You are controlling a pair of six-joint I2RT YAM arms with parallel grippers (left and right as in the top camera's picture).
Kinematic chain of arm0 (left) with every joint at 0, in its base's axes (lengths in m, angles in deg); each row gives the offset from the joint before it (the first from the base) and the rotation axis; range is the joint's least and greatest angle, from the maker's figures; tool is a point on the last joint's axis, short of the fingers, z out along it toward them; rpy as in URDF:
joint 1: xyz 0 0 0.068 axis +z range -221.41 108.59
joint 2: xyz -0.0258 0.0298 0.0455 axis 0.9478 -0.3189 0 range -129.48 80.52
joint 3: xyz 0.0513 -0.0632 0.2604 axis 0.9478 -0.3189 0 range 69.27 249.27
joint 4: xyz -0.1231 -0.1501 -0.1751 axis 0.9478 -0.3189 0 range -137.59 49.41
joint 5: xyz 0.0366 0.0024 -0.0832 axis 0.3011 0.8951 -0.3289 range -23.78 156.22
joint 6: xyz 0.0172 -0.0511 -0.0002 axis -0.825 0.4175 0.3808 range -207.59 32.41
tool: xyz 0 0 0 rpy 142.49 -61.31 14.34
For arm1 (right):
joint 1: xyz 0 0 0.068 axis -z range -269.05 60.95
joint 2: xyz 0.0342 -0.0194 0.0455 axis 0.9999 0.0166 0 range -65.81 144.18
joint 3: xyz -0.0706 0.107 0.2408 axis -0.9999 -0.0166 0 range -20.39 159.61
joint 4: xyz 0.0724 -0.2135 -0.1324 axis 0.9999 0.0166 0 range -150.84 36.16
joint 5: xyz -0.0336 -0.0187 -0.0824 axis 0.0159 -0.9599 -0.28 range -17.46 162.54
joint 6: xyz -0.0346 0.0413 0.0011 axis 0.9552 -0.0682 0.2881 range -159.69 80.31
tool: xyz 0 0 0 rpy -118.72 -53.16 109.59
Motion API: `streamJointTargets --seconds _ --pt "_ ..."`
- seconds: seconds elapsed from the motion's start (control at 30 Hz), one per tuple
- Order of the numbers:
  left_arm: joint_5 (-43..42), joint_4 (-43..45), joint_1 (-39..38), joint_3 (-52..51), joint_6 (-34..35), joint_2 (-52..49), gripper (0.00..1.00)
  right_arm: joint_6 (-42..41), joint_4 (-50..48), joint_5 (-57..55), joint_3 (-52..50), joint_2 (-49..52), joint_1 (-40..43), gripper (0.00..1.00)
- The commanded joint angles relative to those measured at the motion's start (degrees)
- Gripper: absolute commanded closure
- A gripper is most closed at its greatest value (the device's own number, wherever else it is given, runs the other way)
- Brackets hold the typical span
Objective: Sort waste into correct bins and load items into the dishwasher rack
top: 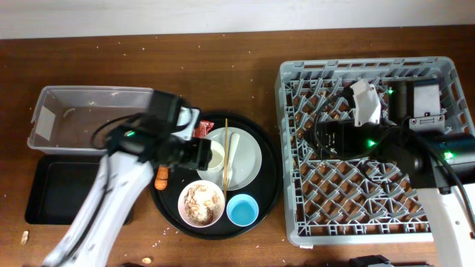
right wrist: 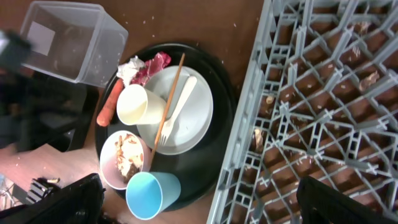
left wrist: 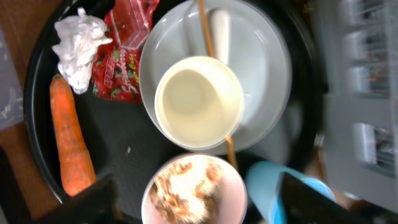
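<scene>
The white cup (top: 215, 156) is standing under my left gripper, across the tray from the grey rack (top: 349, 199). Next, I pick up the cup and pass it to my right gripper.
My left gripper (top: 202, 153) is open and empty above the white cup (left wrist: 199, 102), which stands on the pale grey plate (left wrist: 267, 68). The pink bowl of rice scraps (left wrist: 193, 193) lies in front of the white cup (left wrist: 199, 208). A chopstick (left wrist: 205, 28) and the white fork (left wrist: 221, 25) lie on the plate. The tissue (left wrist: 78, 46), red wrapper (left wrist: 121, 56) and carrot (left wrist: 68, 143) lie at the tray's left. The light-blue cup (top: 242, 210) stands at the front. My right gripper (top: 322, 137) is open and empty over the grey rack (top: 356, 200).
All the items sit on a large round black tray (top: 263, 193). The clear tub (top: 44, 111) stands at the left, and the shallow black tray (top: 52, 193) lies in front of it. Crumbs lie on the wooden table and under the rack.
</scene>
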Motion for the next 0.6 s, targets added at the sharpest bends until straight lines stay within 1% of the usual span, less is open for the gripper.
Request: streamJointTargets --seconds 0.0,0.03,0.07,0.1,0.13,0.2,0.27,0.33,0.37,0.4,0.43,0.47,0.5,0.53,0.57 --pt "8.81 4.31 -1.81 0.26 5.60 -11.04 0.47 -0.90 1.31 0.74 0.90 -0.44 0.15 0.01" --pt "8.61 7.10 -1.86 0.26 5.57 -15.04 0.56 -0.90 1.62 0.74 0.90 -0.44 0.15 0.01" --pt "8.59 8.46 -1.86 0.26 5.60 -18.25 0.61 -0.92 2.05 0.76 0.90 -0.44 0.15 0.01" --pt "8.57 9.38 -1.86 0.26 5.64 -20.09 0.64 -0.90 2.40 0.74 0.90 -0.44 0.15 0.02" --pt "8.55 10.62 -1.86 0.26 5.81 -20.96 0.83 -0.90 2.40 0.74 0.90 -0.44 0.15 0.01" --pt "8.26 10.93 -1.79 0.72 5.81 -20.92 1.00 -0.90 2.40 0.74 0.90 -0.44 0.15 0.01" --pt "7.93 4.87 -1.73 5.84 5.79 -19.32 1.00 -0.90 2.40 0.74 0.90 -0.44 0.15 0.01" --pt "7.87 -3.06 -1.68 15.80 5.79 -15.96 1.00 -0.90 2.12 0.74 0.90 -0.42 0.15 0.01" --pt "1.84 -5.70 -0.83 21.77 5.57 -12.70 1.00 -2.29 1.31 0.98 0.90 -0.44 0.15 0.01" --pt "-6.58 -5.33 0.42 23.80 2.67 -10.56 1.00 -3.39 1.14 2.34 0.90 -0.42 0.15 0.01" --pt "-17.51 -4.42 2.19 24.96 -0.59 -8.68 1.00 -3.26 0.55 6.12 0.90 -0.44 0.15 0.01" --pt "-33.55 -3.02 4.76 24.98 -5.73 -6.95 1.00 -2.32 -2.21 16.72 0.90 -0.42 0.09 0.02" --pt "-45.55 -3.04 5.68 24.98 -10.86 -6.86 1.00 1.53 -4.83 26.45 0.90 -0.42 -0.79 0.05" --pt "-51.82 -3.04 5.77 24.98 -13.90 -6.86 1.00 4.66 -7.89 33.35 0.90 -0.42 -3.10 0.08" --pt "-55.30 -3.04 5.77 24.98 -14.80 -6.86 1.00 6.54 -10.60 37.73 0.90 -0.44 -5.20 0.10"
